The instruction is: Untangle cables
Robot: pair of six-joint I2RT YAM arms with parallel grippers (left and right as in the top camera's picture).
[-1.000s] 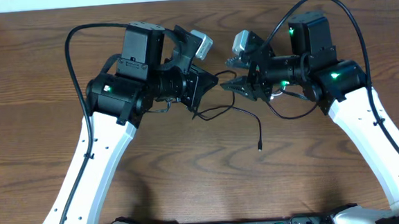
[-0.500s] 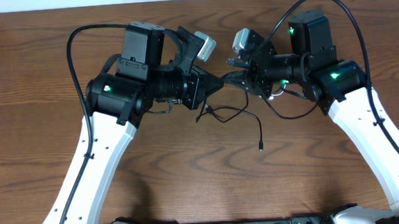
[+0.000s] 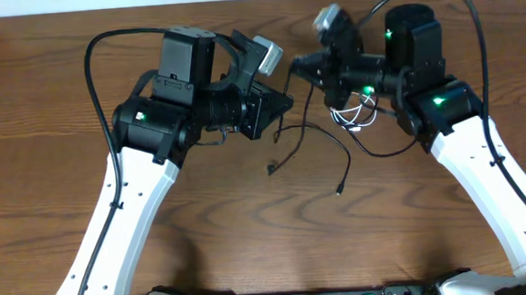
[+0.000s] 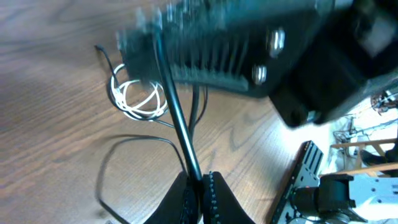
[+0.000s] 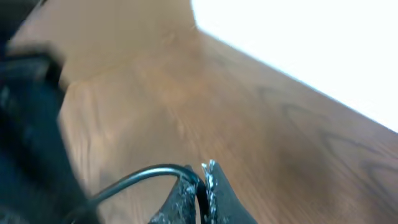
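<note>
The thin black cable [image 3: 287,81] is pinched by both grippers, so next my left gripper opens first. My right gripper will then carry the cable to clear wood [image 3: 521,100] past the white coil.
My left gripper [image 3: 285,101] and right gripper [image 3: 296,65] meet near the table's far middle, both shut on the thin black cable [image 3: 348,163]. Its loose ends trail down onto the wood towards the front. In the left wrist view the fingers [image 4: 214,193] pinch the black cable [image 4: 181,127], which rises taut towards the other arm. In the right wrist view the black cable [image 5: 134,179] arcs left from the shut fingertips [image 5: 211,171]. The white cable [image 3: 354,117] lies as a small coil under the right arm, and rests on the table touching another black one.
Wooden table [image 3: 250,231] with its far edge just behind both arms. Thick black robot wires [image 3: 103,75] loop over each arm. The right arm's body [image 4: 261,43] fills the top of the left wrist view.
The right gripper has shut on the black cable and moved up and away towards the far edge. The cable is pulled tauter between the grippers, and its loose ends have shifted on the table.
</note>
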